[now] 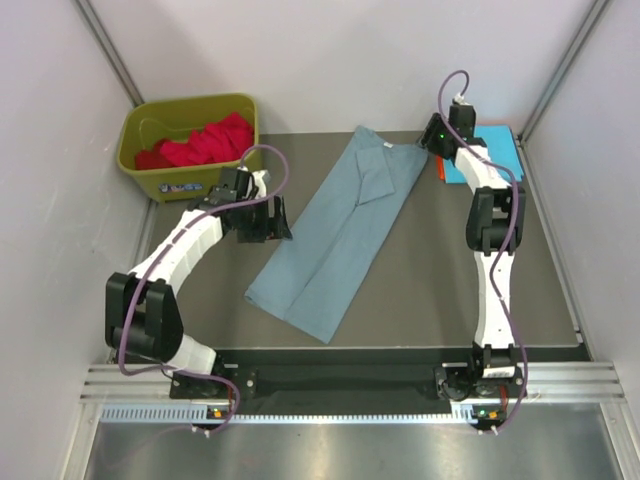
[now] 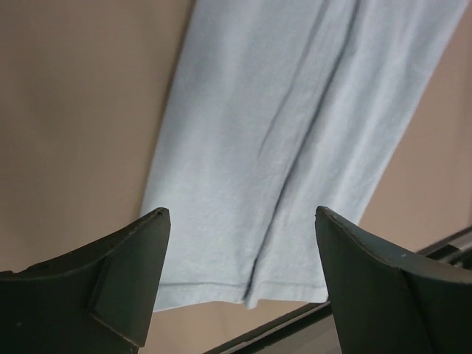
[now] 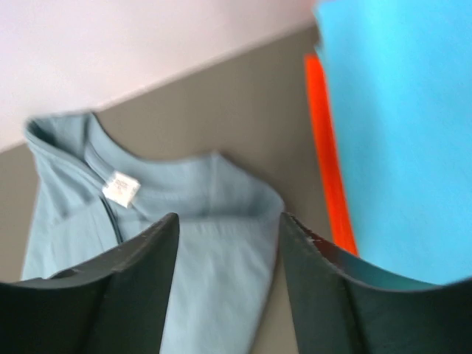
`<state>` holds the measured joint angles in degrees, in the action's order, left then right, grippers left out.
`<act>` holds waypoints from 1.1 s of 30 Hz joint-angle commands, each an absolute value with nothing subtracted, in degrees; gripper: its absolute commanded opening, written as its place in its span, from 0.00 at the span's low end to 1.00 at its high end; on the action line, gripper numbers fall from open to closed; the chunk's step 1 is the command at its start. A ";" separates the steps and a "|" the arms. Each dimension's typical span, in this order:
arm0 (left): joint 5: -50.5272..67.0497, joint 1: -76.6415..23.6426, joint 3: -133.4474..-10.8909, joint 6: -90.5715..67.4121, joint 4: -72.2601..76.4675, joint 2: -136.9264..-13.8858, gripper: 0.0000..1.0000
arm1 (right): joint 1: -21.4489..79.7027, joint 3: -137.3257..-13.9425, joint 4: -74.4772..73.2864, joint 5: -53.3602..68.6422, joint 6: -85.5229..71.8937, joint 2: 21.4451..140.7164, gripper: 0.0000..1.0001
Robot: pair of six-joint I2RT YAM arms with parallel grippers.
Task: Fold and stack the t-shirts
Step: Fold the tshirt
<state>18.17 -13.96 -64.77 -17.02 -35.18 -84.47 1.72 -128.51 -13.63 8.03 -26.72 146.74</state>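
Next, my right gripper leaves the t-shirt's collar and swings the hem's near corner (image 1: pixel 326 337) square before folding, because the grey-blue t-shirt strip (image 1: pixel 335 235) lies at a slant across the mat.
A dusty grey-blue t-shirt (image 1: pixel 340 230) lies folded lengthwise into a long strip across the mat, collar at the far end, hem near me. Its hem shows in the left wrist view (image 2: pixel 280 147); its collar and white neck label show in the right wrist view (image 3: pixel 214 214). My left gripper (image 1: pixel 275 222) is open and empty, just left of the strip's middle. My right gripper (image 1: pixel 432 140) is open and empty, above the collar's right corner. A folded cyan t-shirt (image 1: pixel 490 152) lies on an orange one (image 1: pixel 438 168) at the far right. A red t-shirt (image 1: pixel 200 143) sits in the bin.
An olive-green plastic bin (image 1: pixel 185 175) stands at the far left corner. White walls close in the mat on three sides. A metal rail (image 1: pixel 350 385) runs along the near edge by the arm bases.
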 commanded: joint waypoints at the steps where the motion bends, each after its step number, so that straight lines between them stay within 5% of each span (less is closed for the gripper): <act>1: 13.28 -13.62 -68.82 -12.39 -42.35 -86.13 0.84 | 1.85 -131.49 -26.58 3.97 -24.18 139.94 0.59; 7: 10.90 -12.92 -70.75 -12.65 -48.25 -87.63 0.83 | 2.02 -119.74 -39.71 0.97 -22.76 121.78 0.67; 13: 15.99 -12.83 -66.63 -20.54 -45.71 -80.08 0.80 | 5.97 -90.39 -37.71 10.01 -25.92 101.48 0.68; 16: 18.44 -12.83 -64.08 -25.38 -44.22 -76.39 0.78 | 12.63 -69.07 -31.30 14.85 -29.69 91.11 0.68; 22: 20.39 -12.83 -61.79 -28.83 -43.94 -71.11 0.77 | 31.97 -45.38 -13.03 18.02 -48.75 75.79 0.64; 28: 20.30 -12.75 -61.44 -27.77 -46.05 -67.94 0.77 | 49.82 -34.91 1.10 12.67 -66.16 73.65 0.59; 31: 20.74 -12.75 -61.52 -27.60 -46.41 -67.59 0.76 | 56.32 -31.65 9.45 9.41 -73.72 75.31 0.44; 33: 21.27 -12.83 -61.78 -27.25 -47.10 -67.41 0.76 | 58.26 -31.20 12.12 7.83 -77.68 77.77 0.42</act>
<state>19.92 -13.04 -61.80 -27.33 -45.95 -68.86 55.40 -32.12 -0.40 12.49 -67.20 75.96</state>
